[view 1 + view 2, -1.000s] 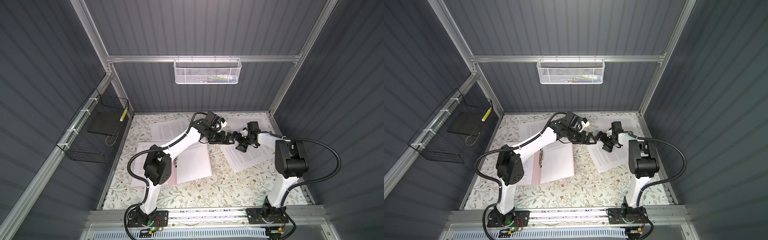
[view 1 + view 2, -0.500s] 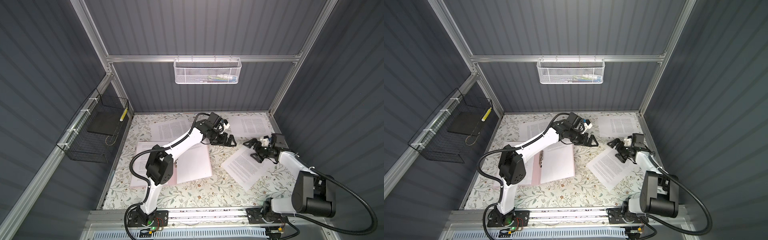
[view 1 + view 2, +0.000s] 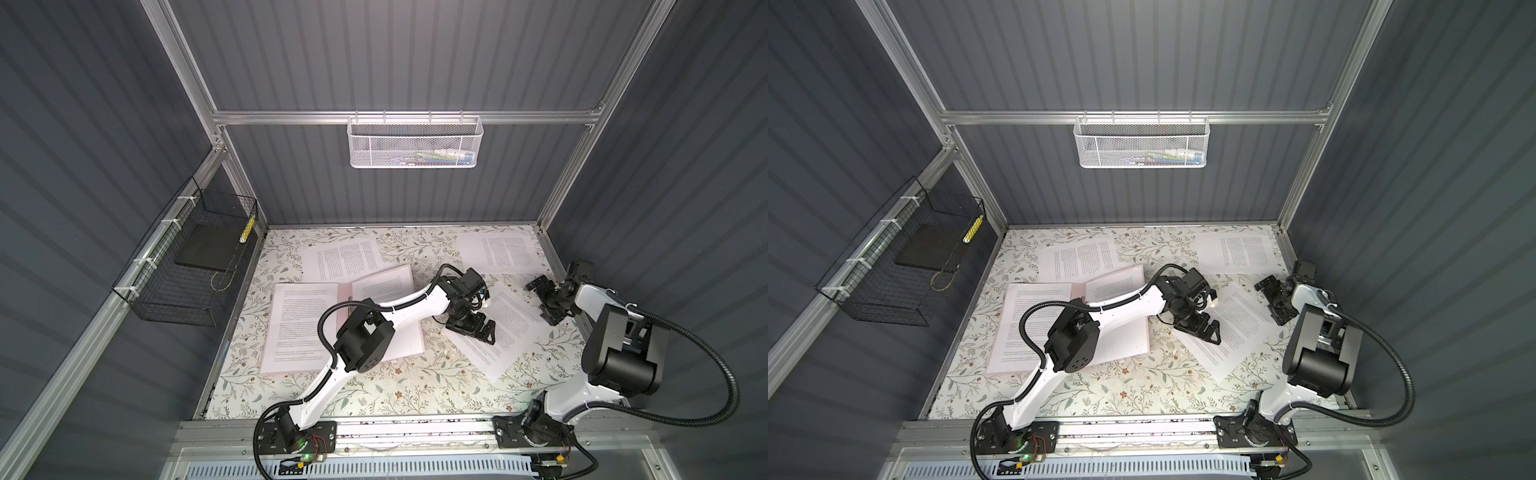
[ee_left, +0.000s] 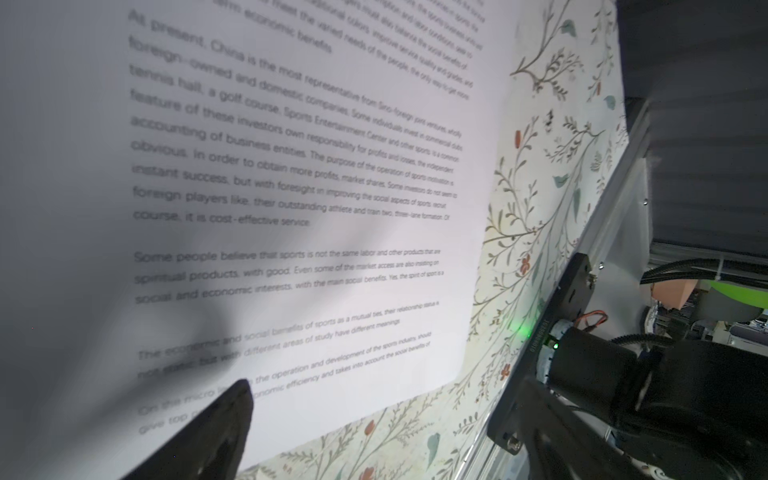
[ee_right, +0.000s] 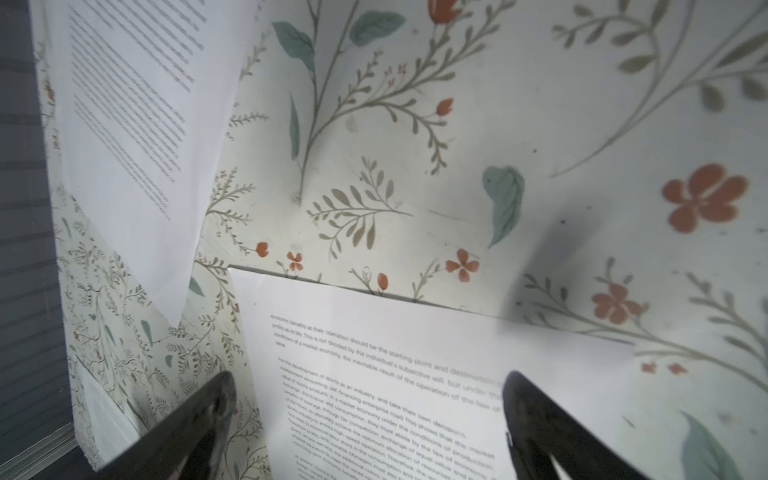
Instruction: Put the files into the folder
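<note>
The tilted file is lying flat against the mat. My left gripper should hold it down while my right gripper pushes its far right edge inward and pinches it.
The pale pink folder lies open left of centre, with printed sheets on both halves. Loose files lie on the floral mat: one behind the folder, one at the back right, and a tilted one right of centre. My left gripper hangs open over the tilted sheet's left part; both fingers show in the left wrist view. The right gripper stands open and empty over that sheet's far right corner.
A black wire basket holding a black slab hangs on the left wall. A white mesh basket hangs on the back wall. The right wall and frame rail run close beside the right gripper. The right arm's base stands near the sheet's front corner.
The right arm swung from the middle to the right edge, and the tilted sheet slid a little toward the front. The left gripper came forward and right over that sheet.
</note>
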